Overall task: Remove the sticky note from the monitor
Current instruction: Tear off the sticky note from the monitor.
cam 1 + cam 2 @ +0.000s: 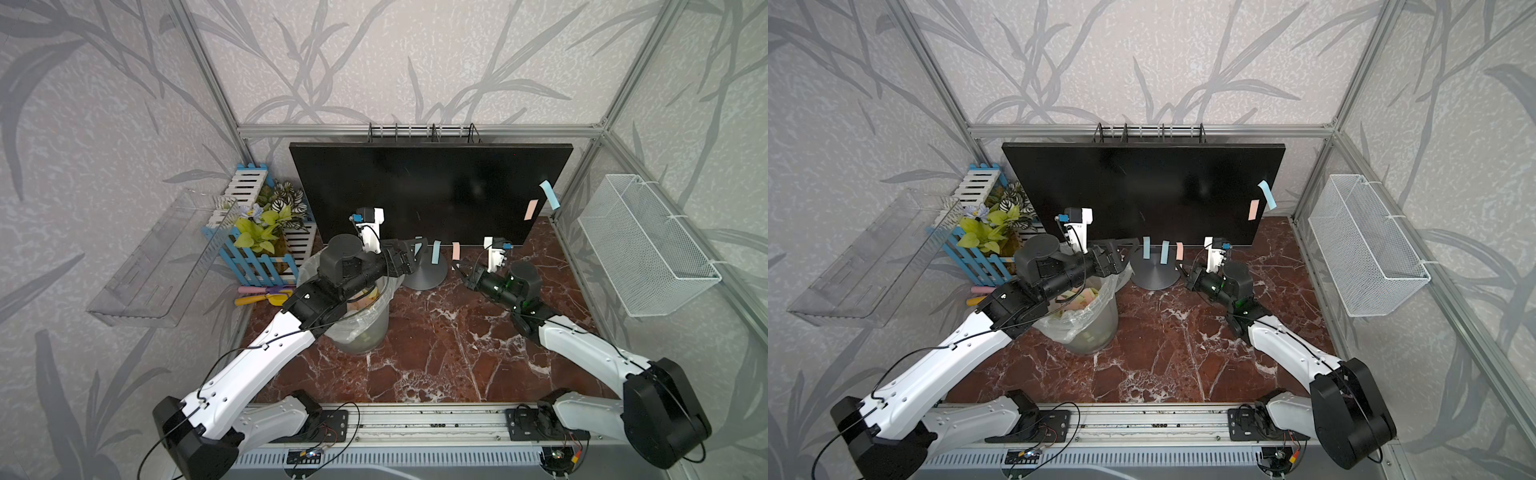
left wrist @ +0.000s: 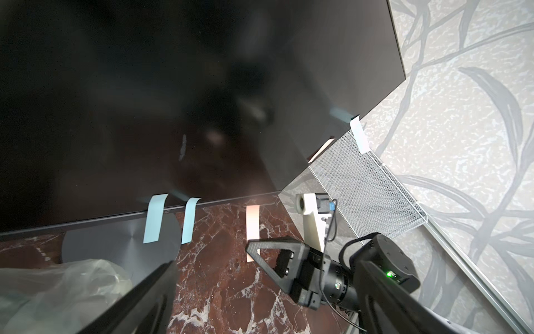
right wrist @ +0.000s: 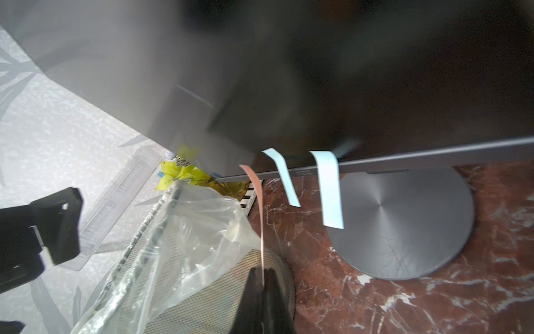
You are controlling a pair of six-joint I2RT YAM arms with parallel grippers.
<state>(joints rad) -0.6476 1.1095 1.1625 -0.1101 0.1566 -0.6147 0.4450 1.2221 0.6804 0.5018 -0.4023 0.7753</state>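
Observation:
I can see that the pink note's top end is clear of the monitor's bottom edge, so I should keep my right gripper going toward the bin's opening and let the note go there.
The black monitor stands at the back on its round grey foot. Two blue sticky notes hang from its bottom edge. A pink note and a blue one sit at its right edge. My right gripper is shut on the lower end of the pink sticky note, whose top is already off the frame. My left gripper stands open and holds nothing, to the left of the blue notes.
A mesh bin lined with a plastic bag stands under my left arm. A blue and white planter is at the back left. A clear tray hangs on the left wall and a white wire basket on the right wall.

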